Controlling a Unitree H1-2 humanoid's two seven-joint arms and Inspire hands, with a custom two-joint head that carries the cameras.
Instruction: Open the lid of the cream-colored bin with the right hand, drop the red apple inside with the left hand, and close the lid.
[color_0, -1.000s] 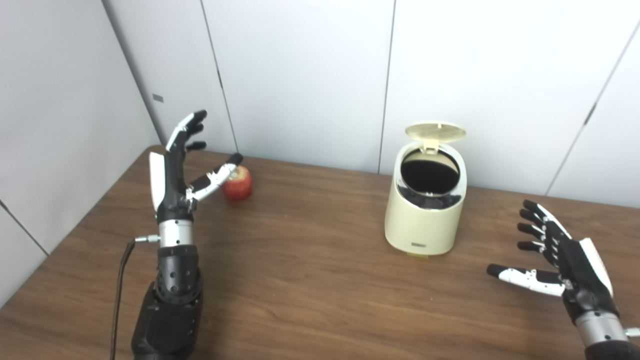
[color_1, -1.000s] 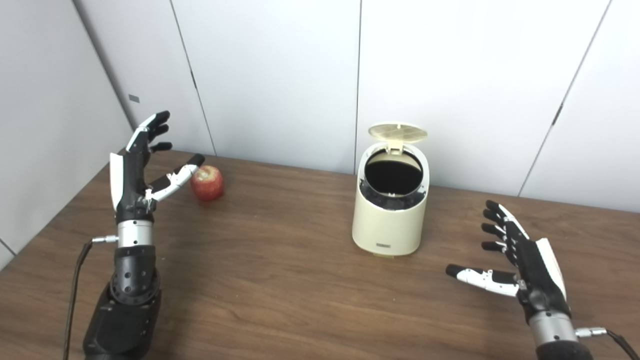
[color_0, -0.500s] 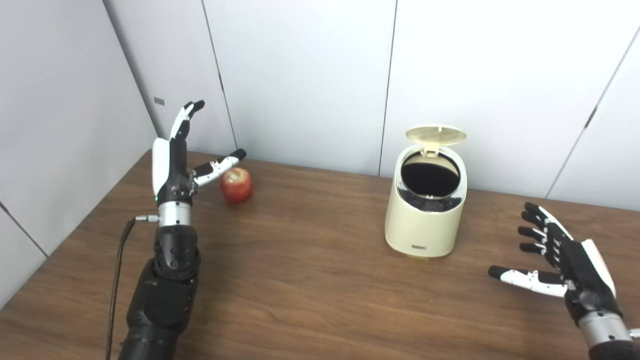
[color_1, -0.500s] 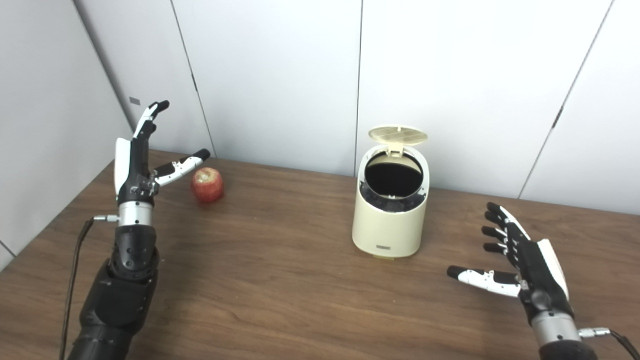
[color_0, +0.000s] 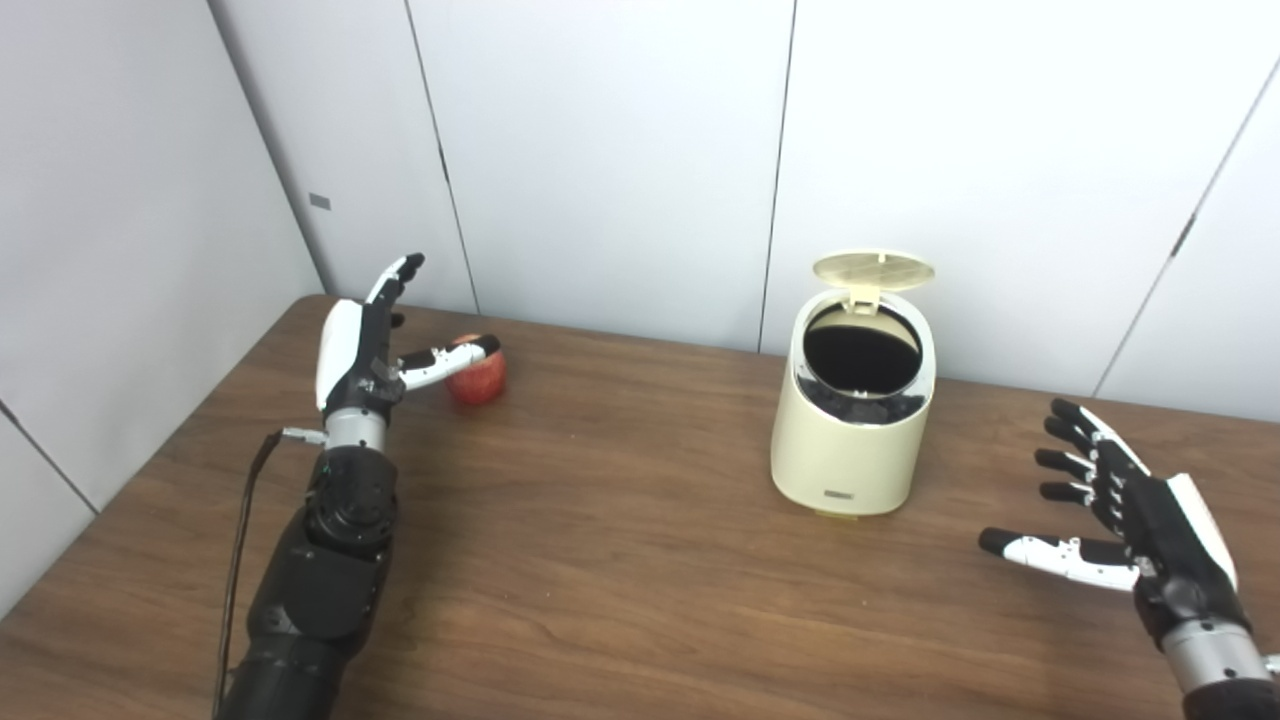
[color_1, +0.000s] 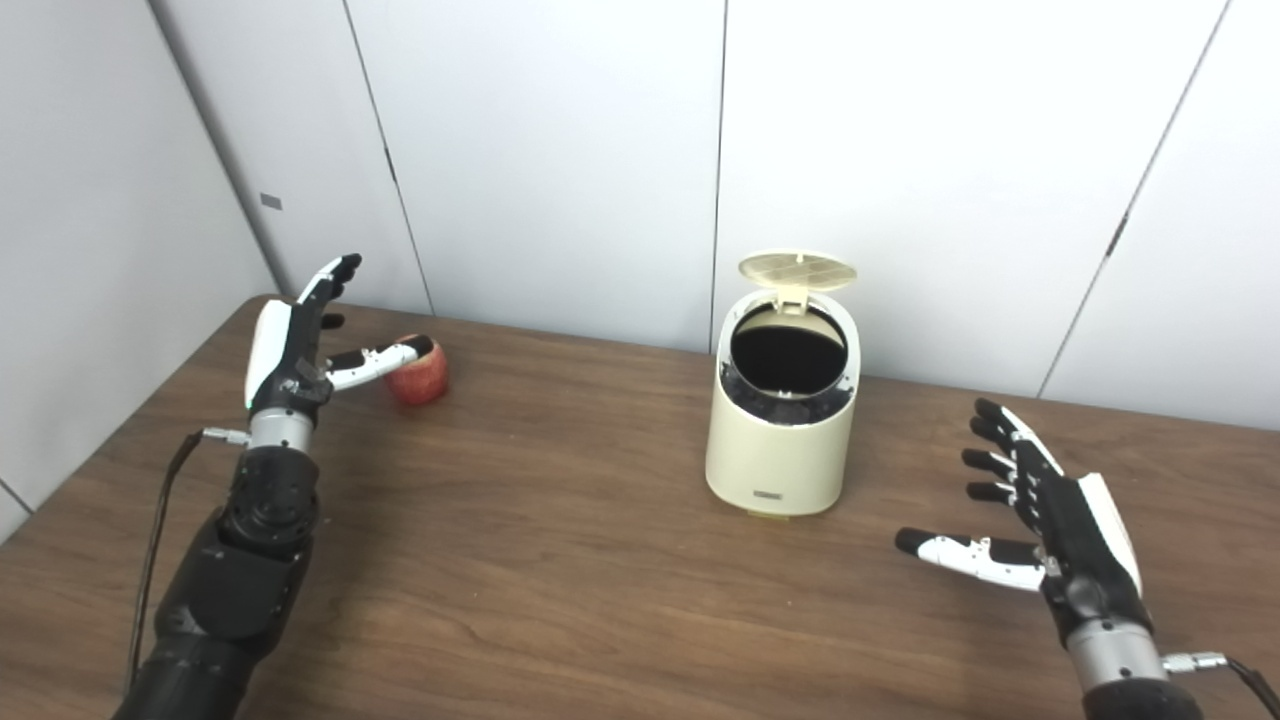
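The red apple (color_0: 479, 379) is narrower than the cream-colored bin's dark opening (color_0: 861, 356), so I expect the apple to fall through and stay out of sight when I drop it.
The cream-colored bin (color_0: 852, 430) stands on the brown table right of centre, its round lid (color_0: 873, 268) flipped up and the dark inside showing. The red apple (color_0: 478, 378) lies on the table at the far left. My left hand (color_0: 372, 345) is open just left of the apple, its thumb reaching across the apple's top and front; I cannot tell whether it touches. My right hand (color_0: 1125, 525) is open and empty, hovering low over the table to the right of the bin, fingers spread.
White wall panels (color_0: 600, 160) close off the table's far edge and left side. A black cable (color_0: 240, 540) runs along my left forearm. Bare wood (color_0: 600, 540) lies between the apple and the bin.
My left hand has come down and forward from a raised pose to the apple's level, with the thumb now over the apple. The right hand, the bin and the lid have stayed put.
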